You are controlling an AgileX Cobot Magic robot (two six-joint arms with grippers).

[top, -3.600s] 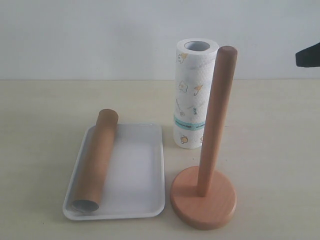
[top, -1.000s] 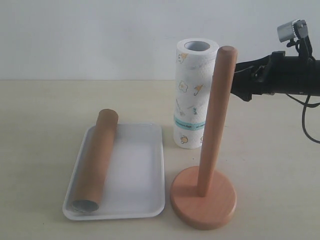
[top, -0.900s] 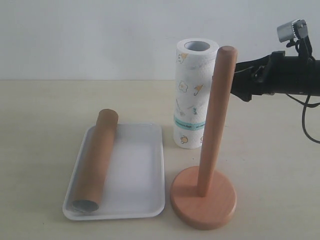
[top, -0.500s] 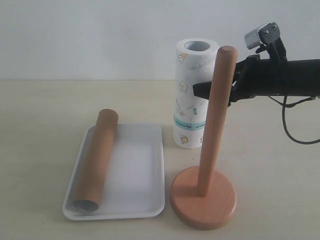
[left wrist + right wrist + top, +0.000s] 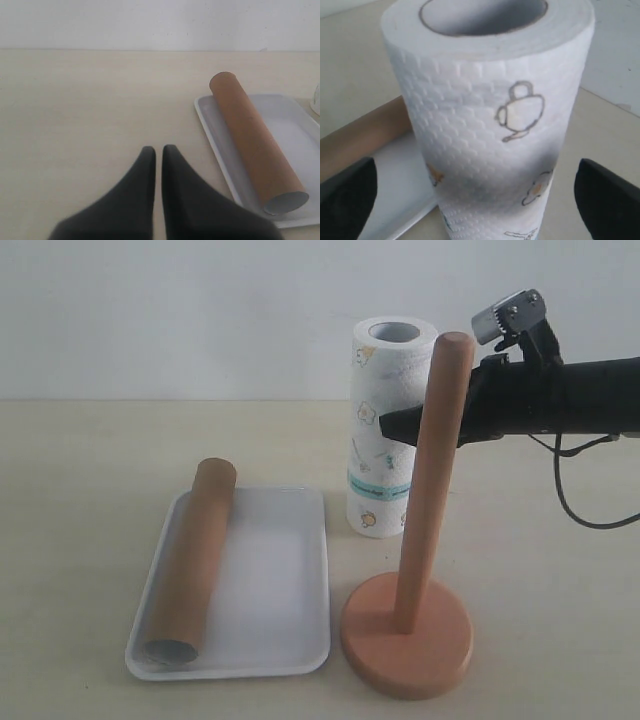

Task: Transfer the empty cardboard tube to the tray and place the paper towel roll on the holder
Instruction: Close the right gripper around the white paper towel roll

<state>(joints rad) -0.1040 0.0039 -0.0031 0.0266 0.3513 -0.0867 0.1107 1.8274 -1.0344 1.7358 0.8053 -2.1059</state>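
The hollow core (image 5: 394, 332) looks wider than the holder's post. I therefore expect the paper towel roll (image 5: 376, 445) to slip down along the post as I lower it.
The empty cardboard tube (image 5: 190, 560) lies lengthwise along the left side of the white tray (image 5: 280, 580). Behind the wooden holder (image 5: 430, 490), the paper towel roll (image 5: 380, 470) stands upright on the table. My right gripper (image 5: 400, 420) reaches in from the right at the roll's upper half. In the right wrist view it (image 5: 476, 165) is open, with one finger on each side of the roll (image 5: 490, 115) and a gap to the paper. My left gripper (image 5: 158, 150) is shut and holds nothing, hovering over bare table beside the tray (image 5: 300, 130) and tube (image 5: 255, 145).
The holder's upright post stands just in front of the right arm (image 5: 560, 395), and its round base (image 5: 405, 640) sits near the front edge. A pale wall runs behind the table. The right arm's cable (image 5: 590, 510) hangs down at the far right.
The right arm has come in from the right edge and moved left. Its open fingers now flank the roll's upper part. Tube, tray, roll and holder have not moved.
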